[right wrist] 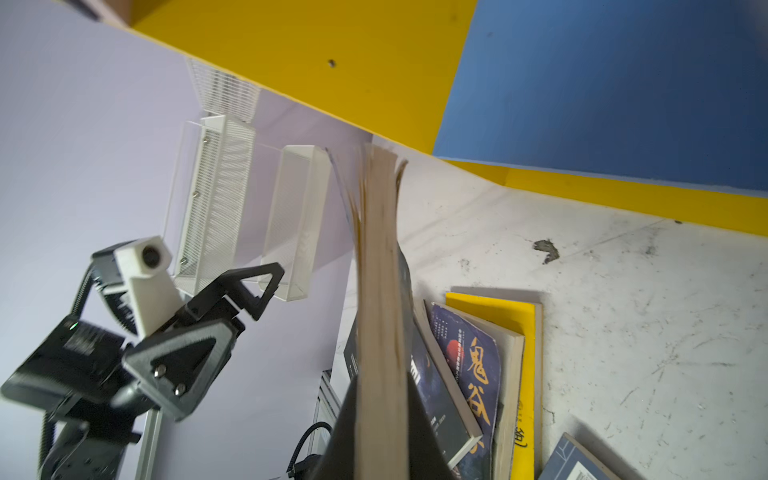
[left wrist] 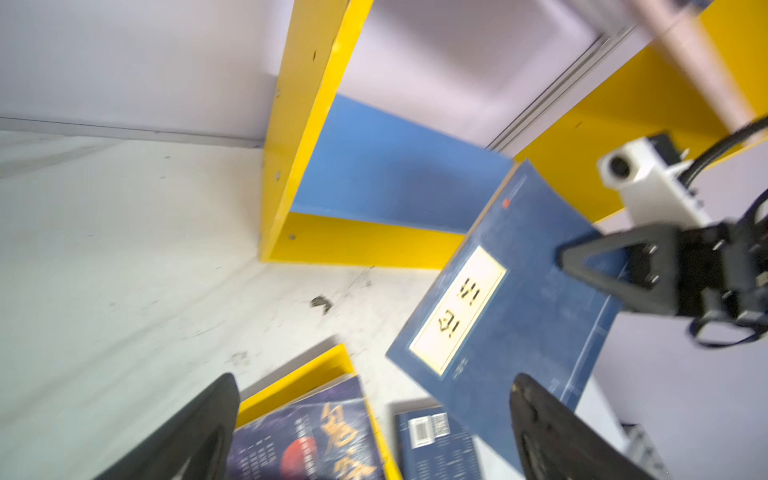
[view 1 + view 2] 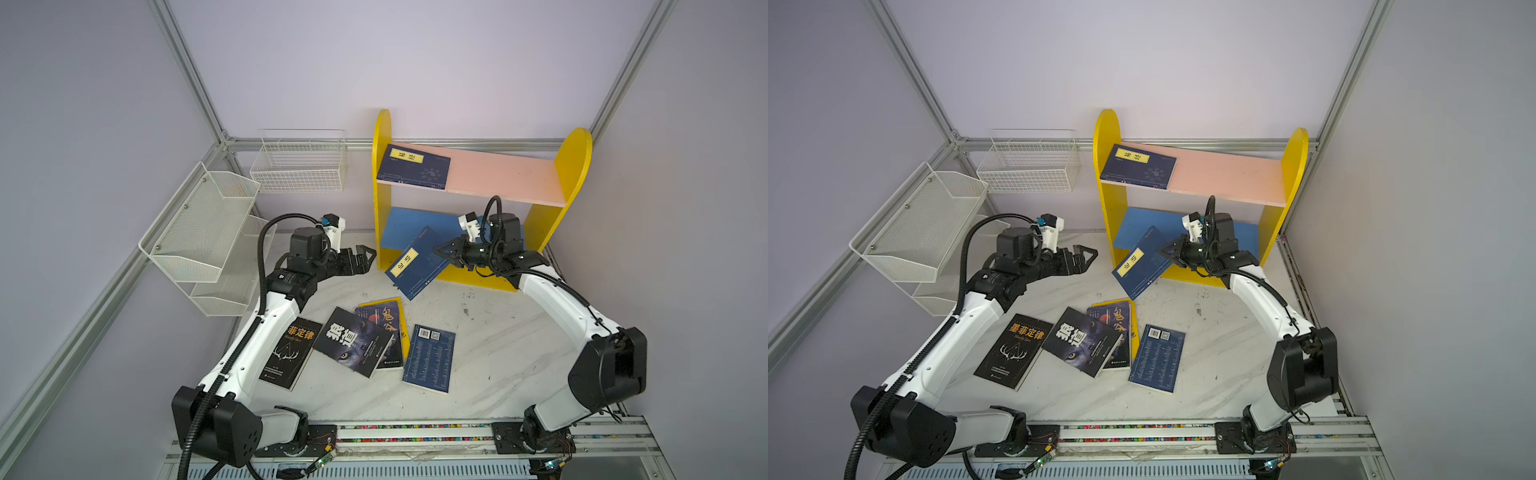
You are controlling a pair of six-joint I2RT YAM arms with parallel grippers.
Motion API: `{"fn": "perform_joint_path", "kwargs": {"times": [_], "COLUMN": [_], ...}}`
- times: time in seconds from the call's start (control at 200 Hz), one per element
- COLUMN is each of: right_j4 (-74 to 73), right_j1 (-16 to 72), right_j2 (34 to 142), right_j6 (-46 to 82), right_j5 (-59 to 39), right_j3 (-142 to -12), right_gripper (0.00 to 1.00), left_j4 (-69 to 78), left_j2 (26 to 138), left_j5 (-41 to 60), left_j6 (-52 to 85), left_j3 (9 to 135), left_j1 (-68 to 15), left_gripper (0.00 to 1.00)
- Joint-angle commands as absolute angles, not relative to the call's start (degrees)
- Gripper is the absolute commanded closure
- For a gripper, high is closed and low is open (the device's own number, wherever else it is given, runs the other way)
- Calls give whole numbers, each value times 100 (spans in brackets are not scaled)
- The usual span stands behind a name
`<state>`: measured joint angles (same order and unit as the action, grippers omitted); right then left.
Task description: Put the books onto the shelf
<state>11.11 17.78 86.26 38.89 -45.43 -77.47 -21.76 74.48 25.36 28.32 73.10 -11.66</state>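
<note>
The navy book in my right gripper is tilted with its yellow label low, so I should raise the navy book and make it level above the book on the pink board.
The shelf stands at the back, with a pink upper board and a blue lower board. One navy book lies flat on the pink board's left end. My right gripper is shut on a second navy book with a yellow label, holding it tilted in the air before the lower board; its page edge runs between the jaws. My left gripper is open and empty beside the shelf's left panel. Several books lie on the table: two black ones, a dark one on a yellow one, and a face-down navy one.
A white mesh tiered rack hangs on the left wall and a white wire basket on the back wall. Aluminium frame rails line the walls, and the arms' mounting rail runs along the table's front edge.
</note>
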Motion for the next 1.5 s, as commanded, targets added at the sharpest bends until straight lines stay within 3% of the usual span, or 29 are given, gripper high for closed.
{"fn": "perform_joint_path", "kwargs": {"times": [0.0, 0.185, 0.3, 0.465, 0.7, 1.055, 1.25, 1.49], "right_j4": [259, -648, -1724, -3940, -4525, -5019, -5156, -5314], "right_j1": [1826, 1847, 1845, 1854, 1886, 1949, 2021, 2180], "right_j2": [8058, 8194, 8492, 9294, 9626, 9483, 9623, 9833], "right_j6": [4007, 4367, 4896, 6492, 6877, 7009, 7096, 7011], "right_j5": [-4827, -4751, -3883, -3636, -3134, -2943, -2995, -2902], "right_j3": [-7709, -8837, -9239, -9362, -9327, -8920, -8923, -8975], "right_gripper": [86, 85, 86, 87, 88, 88, 88, 89], "left_j4": [-387, 1131, 1205, 908, 1351, 159, 219, 85], "left_j2": [7228, 7693, 7931, 8450, 8992, 9482, 9772, 9984], "left_j5": [4143, 5142, 5041, 4704, 4797, 4096, 4243, 4295], "left_j6": [4336, 5615, 5711, 5933, 6222, 6005, 6208, 6173], "left_j3": [7289, 7765, 8413, 9022, 9806, 10380, 10940, 11335], "left_j1": [-816, -473, -513, -626, -1114, -1336, -1444, -1573], "left_gripper": [0, 0, 0, 0, 0, 8, 29, 75]}}
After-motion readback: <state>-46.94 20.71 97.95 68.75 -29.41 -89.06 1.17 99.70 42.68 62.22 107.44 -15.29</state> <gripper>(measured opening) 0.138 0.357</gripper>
